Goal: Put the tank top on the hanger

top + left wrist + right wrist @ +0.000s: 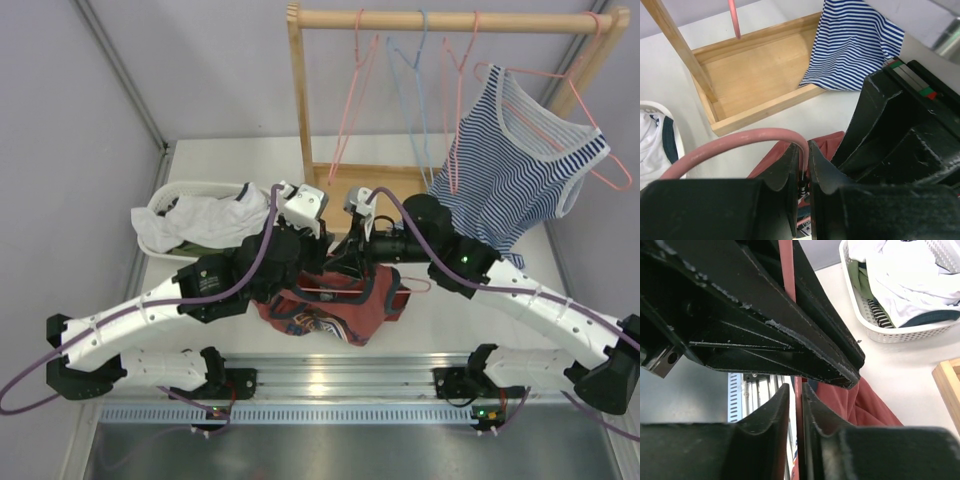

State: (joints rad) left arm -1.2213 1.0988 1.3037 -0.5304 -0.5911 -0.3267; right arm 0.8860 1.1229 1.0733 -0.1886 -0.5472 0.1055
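I should first close my right gripper on the hanger's wire (798,392) below the hanger's hook (745,137), because my left gripper is blocking that hook. Then my left gripper should open and move away.
The rust-red tank top (330,315) hangs crumpled at the table's middle under both grippers. It also shows in the left wrist view (832,145) and the right wrist view (865,405). The pink hanger (415,285) sticks out of it to the right. My left gripper (300,255) (804,165) is shut on the hanger's curved pink hook (740,140). My right gripper (350,255) (796,395) meets it tip to tip. Its jaws stand a narrow gap apart, with the hanger's wire (785,260) running through the gap against one finger.
A white basket (165,200) of clothes, with a white cloth (210,225), stands at the left. The wooden rack (300,100) at the back holds a striped tank top (510,180), pink hangers (350,110) and a light blue one (410,100). Its wooden base (755,80) lies just ahead.
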